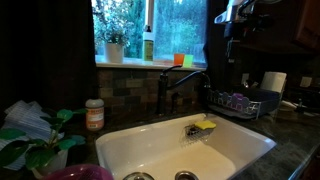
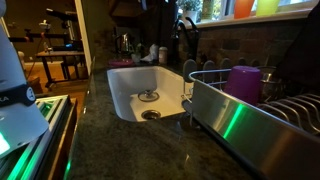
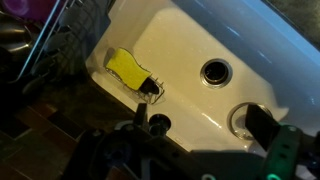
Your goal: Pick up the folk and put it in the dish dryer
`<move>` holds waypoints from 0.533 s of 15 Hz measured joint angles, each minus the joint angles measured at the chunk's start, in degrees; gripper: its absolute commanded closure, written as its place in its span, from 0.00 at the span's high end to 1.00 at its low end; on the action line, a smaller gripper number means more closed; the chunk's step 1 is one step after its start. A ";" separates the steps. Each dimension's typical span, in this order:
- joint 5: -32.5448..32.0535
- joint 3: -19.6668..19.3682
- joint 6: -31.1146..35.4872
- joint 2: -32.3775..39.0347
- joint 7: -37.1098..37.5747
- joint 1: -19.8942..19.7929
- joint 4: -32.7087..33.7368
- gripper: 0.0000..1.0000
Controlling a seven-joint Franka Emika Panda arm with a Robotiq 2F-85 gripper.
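Note:
Next, I move across the sink to the purple plate (image 1: 80,173) by the potted plant for the fork, because only the yellow sponge (image 1: 205,124) and drains are under my empty gripper.
I cannot make out a fork in any view. The dish dryer, a dark wire rack with purple items, stands on the counter beside the sink (image 1: 240,101). It fills the near right of an exterior view (image 2: 250,100) and shows at the top left of the wrist view (image 3: 45,40). My gripper (image 3: 200,120) hangs high above the white sink basin (image 3: 250,50), open and empty, with its fingers well apart. In an exterior view the gripper (image 1: 232,40) is up by the window, above the rack.
A yellow sponge (image 3: 125,67) sits in a wire holder on the sink wall, also visible in an exterior view (image 1: 205,126). The basin has two drains (image 3: 215,71). A dark faucet (image 1: 165,90) stands behind the sink. A potted plant (image 1: 30,140) and a jar (image 1: 94,114) stand on the counter.

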 measured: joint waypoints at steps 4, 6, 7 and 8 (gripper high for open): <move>0.00 -0.31 0.00 -0.24 -0.12 -0.95 0.11 1.00; 0.00 -0.37 -0.01 -0.86 -0.14 -1.07 0.04 1.00; 0.00 -0.37 -0.01 -0.95 -0.14 -1.07 -0.01 1.00; 0.00 -0.36 -0.01 -0.98 -0.14 -1.06 -0.06 1.00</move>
